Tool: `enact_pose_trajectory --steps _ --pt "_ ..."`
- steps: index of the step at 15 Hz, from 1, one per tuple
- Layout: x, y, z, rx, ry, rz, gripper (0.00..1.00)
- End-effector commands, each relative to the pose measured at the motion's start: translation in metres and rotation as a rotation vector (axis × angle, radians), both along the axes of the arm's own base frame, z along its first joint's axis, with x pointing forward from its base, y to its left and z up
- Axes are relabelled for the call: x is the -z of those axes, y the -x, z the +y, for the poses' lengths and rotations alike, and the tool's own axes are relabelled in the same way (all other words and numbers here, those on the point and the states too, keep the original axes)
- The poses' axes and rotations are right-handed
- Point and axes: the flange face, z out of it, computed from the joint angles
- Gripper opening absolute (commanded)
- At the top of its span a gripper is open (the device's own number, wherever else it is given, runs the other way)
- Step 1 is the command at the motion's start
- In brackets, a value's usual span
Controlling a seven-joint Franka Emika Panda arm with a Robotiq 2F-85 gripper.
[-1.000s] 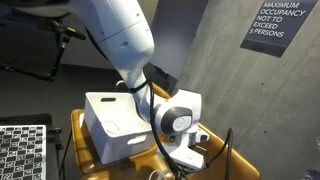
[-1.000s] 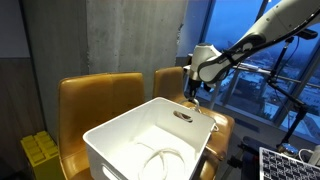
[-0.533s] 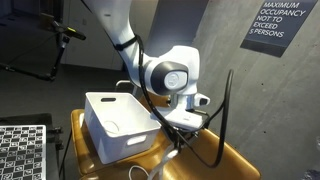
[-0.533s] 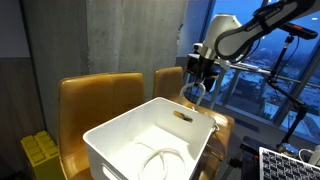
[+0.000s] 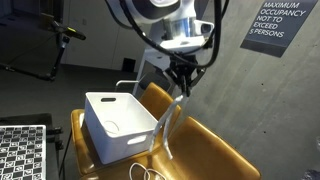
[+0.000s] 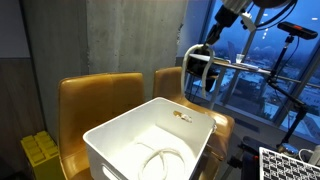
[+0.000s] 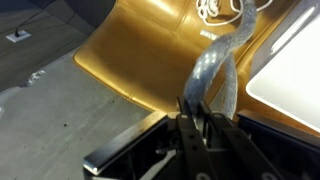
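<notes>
Next, I swing my gripper left and let the cable fall inside the white bin point(image 5: 120, 114), because the white cable's hanging end point(image 5: 168, 151) is over the yellow seat next to the bin.
My gripper point(image 5: 183, 78) hangs high above the yellow chair point(image 5: 205, 150) and is shut on a white cable point(image 5: 172, 120). The cable drops from the fingers down past the corner of the white bin point(image 5: 118, 122) towards a separate, thinner coil on the seat's front edge. In the other exterior view the gripper point(image 6: 203, 55) holds the cable point(image 6: 188, 68) as a loop above the bin point(image 6: 150, 135). In the wrist view the gripper point(image 7: 194, 102) pinches the cable point(image 7: 213, 65), whose loose ends hang over the seat.
Another white cord point(image 6: 155, 160) lies coiled inside the bin. A second yellow chair point(image 6: 95, 95) stands beside the first, against a concrete wall with a black sign point(image 5: 272, 25). A checkerboard panel point(image 5: 22, 150) and a yellow crate point(image 6: 40, 150) stand nearby. Window railing point(image 6: 255, 85) runs behind.
The arm has risen well above the chair, pulling the white cable up with it until it hangs folded, with both ends loose. The bin has not moved.
</notes>
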Motion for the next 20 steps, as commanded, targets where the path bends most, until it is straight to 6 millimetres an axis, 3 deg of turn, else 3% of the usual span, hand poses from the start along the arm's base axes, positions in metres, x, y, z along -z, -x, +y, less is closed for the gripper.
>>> enact_pose_trajectory --steps 1,4,7,9,11,16,20 --pt "-0.08 0.037 0.037 -0.034 -0.021 -0.072 0.03" --pt "-0.144 0.066 0.076 -0.066 -0.027 -0.101 0.03" --pt "-0.197 0.101 0.131 -0.128 -0.042 -0.128 0.03" --pt "-0.205 0.109 0.156 -0.164 -0.062 -0.143 0.03" --pt "-0.195 0.109 0.17 -0.182 -0.073 -0.157 0.03" --pt "-0.124 0.088 0.166 -0.165 -0.084 -0.103 0.03" --pt "-0.082 0.066 0.174 -0.164 -0.099 -0.078 0.03"
